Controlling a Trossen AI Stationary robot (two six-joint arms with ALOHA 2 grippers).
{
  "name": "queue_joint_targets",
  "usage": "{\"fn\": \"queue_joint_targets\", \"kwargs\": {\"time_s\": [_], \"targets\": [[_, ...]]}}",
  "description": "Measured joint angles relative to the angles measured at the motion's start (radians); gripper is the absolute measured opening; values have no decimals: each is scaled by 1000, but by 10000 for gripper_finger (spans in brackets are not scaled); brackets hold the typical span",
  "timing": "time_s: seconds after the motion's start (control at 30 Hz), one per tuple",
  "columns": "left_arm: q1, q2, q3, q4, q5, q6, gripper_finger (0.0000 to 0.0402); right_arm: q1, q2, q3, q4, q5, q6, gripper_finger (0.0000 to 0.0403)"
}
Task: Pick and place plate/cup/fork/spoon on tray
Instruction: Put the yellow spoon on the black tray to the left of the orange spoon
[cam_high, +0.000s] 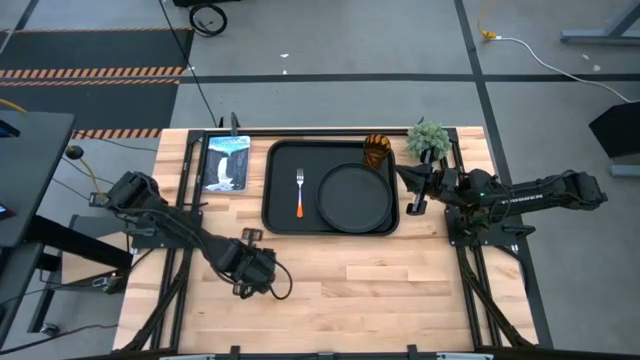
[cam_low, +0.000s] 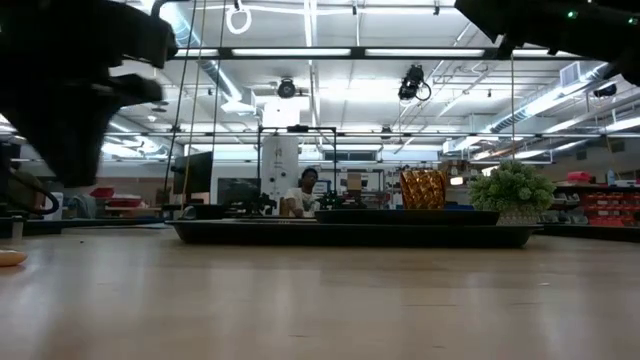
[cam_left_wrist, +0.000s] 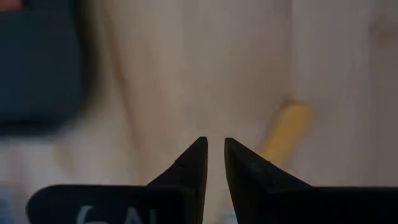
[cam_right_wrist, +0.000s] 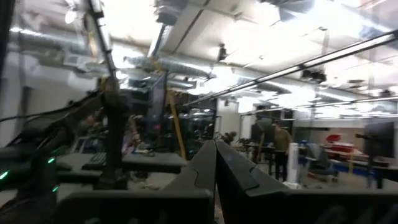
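Note:
I should open my left gripper wider and center it over the spoon's metal neck (cam_left_wrist: 229, 210) before closing, because the spoon's yellow handle (cam_left_wrist: 286, 132) runs under a finger, outside the gripper's narrow gap.
The black tray (cam_high: 285, 215) lies at the table's far middle. On it are the round black plate (cam_high: 355, 197), the fork (cam_high: 299, 193) to the plate's left, and the amber cup (cam_high: 376, 150) in the far right corner; the cup also shows in the low view (cam_low: 424, 188). The spoon's yellow handle (cam_left_wrist: 287, 132) lies on the bare wood, running under my left gripper's finger. My left gripper (cam_left_wrist: 215, 147) hangs near the table's front left (cam_high: 262, 275), its fingers a narrow gap apart and touching nothing that I can see. My right gripper (cam_right_wrist: 216, 163) is shut and empty beside the tray's right edge (cam_high: 413, 197).
A picture card (cam_high: 227, 162) lies left of the tray. A small green plant (cam_high: 428, 138) stands at the far right corner, beside the cup. Bare wood (cam_high: 400, 290) spreads between the tray and the near edge. A person shows far off in the room (cam_low: 305, 190).

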Motion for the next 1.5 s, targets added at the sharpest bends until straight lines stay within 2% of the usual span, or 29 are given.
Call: {"fn": "queue_joint_targets", "kwargs": {"time_s": [0.1, 0.17, 0.3, 0.4, 0.67, 0.8, 1.0, 1.1, 1.27, 1.5], "targets": [[13, 0, 0, 0, -68, 165, 61, 0, 0, 0, 18, 52, 15, 11], [26, 0, 0, -1, -75, 234, 62, 0, 0, 0, 18, 80, 54, 11], [53, 0, -2, -22, -39, 278, 61, 0, 1, 0, 18, 107, 138, 11], [67, 0, -8, -110, -29, 306, 61, 0, 1, 0, 18, 109, 178, 11], [36, -52, -204, -75, -20, 409, 47, 0, 1, 0, 18, 109, 200, 11], [30, -66, -220, -45, -2, 412, 37, 0, 1, 0, 17, 142, 197, 11], [31, -105, -221, 55, 157, 363, 29, 0, 1, 0, 12, 162, 193, 11], [22, -111, -220, 114, 183, 318, 32, 0, 1, 0, 7, 162, 195, 11], [-2, -109, -220, 116, 194, 203, 61, 0, 3, 0, -5, 162, 207, 11], [-66, -109, -223, 111, 159, 149, 159, 0, 3, 0, -25, 161, 219, 11]]}}
